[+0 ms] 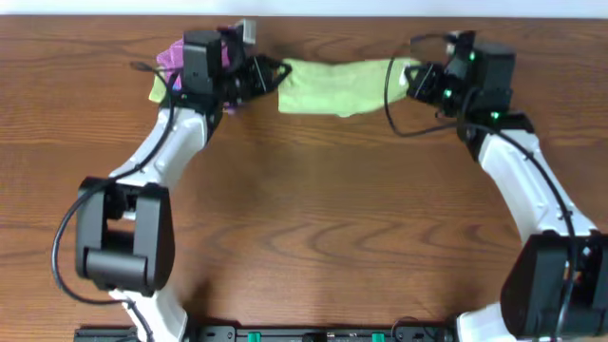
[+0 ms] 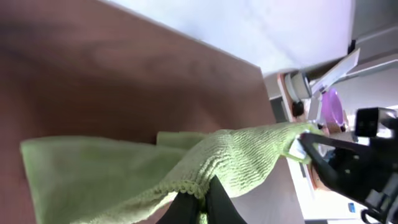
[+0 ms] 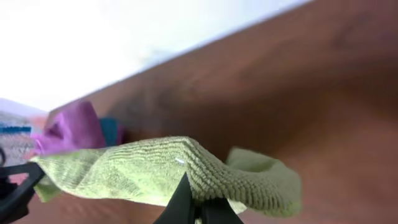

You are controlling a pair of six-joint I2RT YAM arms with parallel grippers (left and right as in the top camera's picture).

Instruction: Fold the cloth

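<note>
The cloth point(image 1: 344, 87) hangs down from the edge held between my raised grippers, so I should pull its held edge back toward the table's middle point(image 1: 313, 180) to spread it out before I fold it.
The yellow-green cloth point(image 1: 342, 87) is stretched as a narrow band along the far side of the table, held between both grippers. My left gripper point(image 1: 271, 74) is shut on its left end. In the left wrist view the black fingers point(image 2: 186, 208) pinch the cloth's stitched edge point(image 2: 124, 174). My right gripper point(image 1: 413, 78) is shut on the right end. In the right wrist view its fingers point(image 3: 183, 205) clamp a fold of the cloth point(image 3: 137, 168), which droops over them.
A purple cloth point(image 1: 171, 55) and another greenish cloth point(image 1: 158, 91) lie at the far left, partly under the left arm. The purple cloth point(image 3: 71, 127) also shows in the right wrist view. The table's far edge point(image 1: 342, 19) runs just behind the cloth.
</note>
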